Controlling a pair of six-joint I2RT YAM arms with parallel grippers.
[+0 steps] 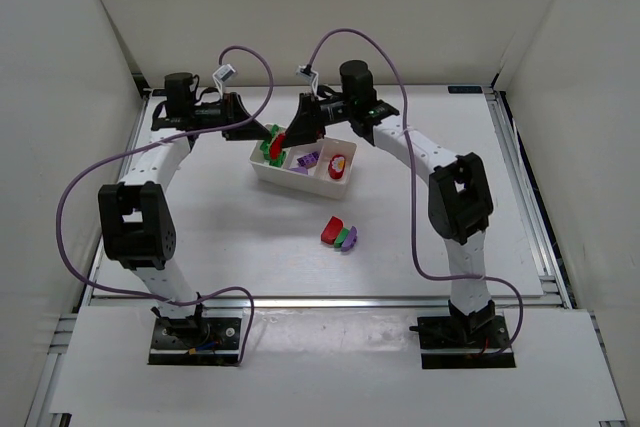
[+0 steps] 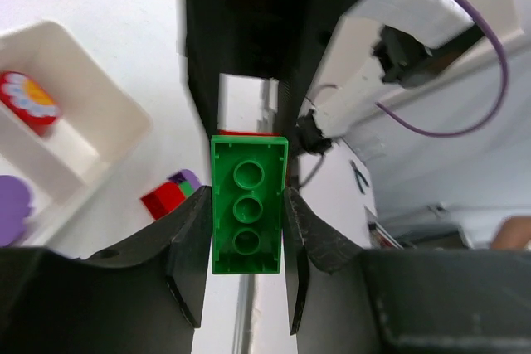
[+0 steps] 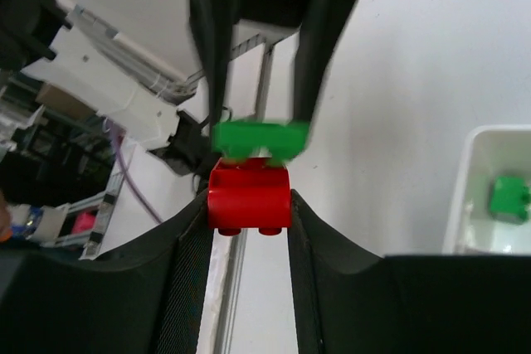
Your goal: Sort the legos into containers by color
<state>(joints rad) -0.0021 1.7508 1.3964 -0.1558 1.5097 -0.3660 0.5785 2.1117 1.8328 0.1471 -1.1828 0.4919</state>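
Note:
The red lego (image 3: 249, 196) is apart from the green lego, so my right gripper goes on to the container with the red piece (image 1: 334, 168) before it lets go there.
My left gripper (image 2: 246, 205) is shut on a green lego (image 2: 246, 215), gripped by its long sides. My right gripper (image 3: 249, 201) is shut on a red lego (image 3: 249, 197). The two bricks meet end to end in the air, the green lego (image 3: 260, 140) touching the red one's far side. In the top view both grippers (image 1: 265, 133) (image 1: 295, 135) face each other above the left end of the white tray (image 1: 262, 169). Its containers hold green pieces (image 1: 270, 154) on the left, two purple ones in the middle and a red one (image 1: 338, 167) on the right.
A joined cluster of red, green and purple bricks (image 1: 338, 235) lies on the table in front of the tray. Purple cables loop over both arms. Raised rails run along the table's left and right edges.

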